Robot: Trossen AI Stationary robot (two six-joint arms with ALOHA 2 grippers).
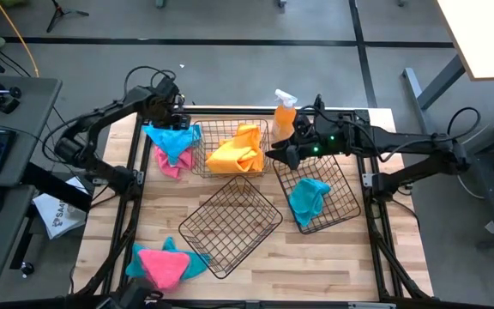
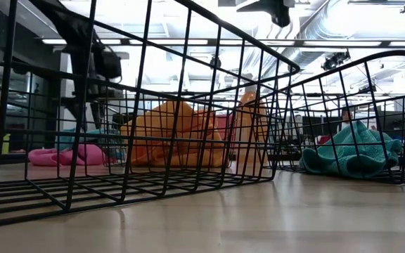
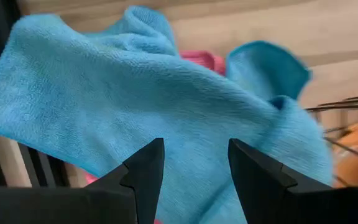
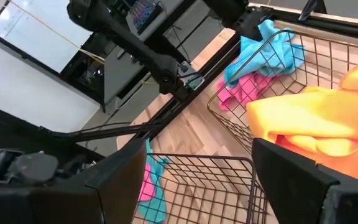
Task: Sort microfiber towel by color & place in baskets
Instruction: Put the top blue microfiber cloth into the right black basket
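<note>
My left gripper should move back, turn and pinch the raised fold (image 3: 294, 140) beside the far basket, since it hangs above the flat part of the teal towel (image 3: 188, 134).
A teal towel (image 1: 171, 140) lies spread over a pink one (image 1: 172, 166) on the table's far left, beside the far basket (image 1: 215, 130). My left gripper (image 1: 176, 122) hangs open close above the teal towel (image 3: 135, 93), its fingers apart over the cloth; whether they touch it does not show. A yellow-orange towel (image 1: 234, 151) lies in the far basket. Another teal towel (image 1: 308, 197) lies in the right basket (image 1: 340, 176). My right gripper (image 1: 281, 157) is open (image 4: 213, 186), between those two baskets, holding nothing. The middle basket (image 1: 230, 225) holds nothing.
A pink towel on a teal one (image 1: 165, 264) lies at the near left edge. An orange spray bottle (image 1: 285, 115) stands at the far edge beside my right arm. Black frame rails (image 1: 141, 176) run along the table's sides. Bare wood shows between the baskets and the near edge.
</note>
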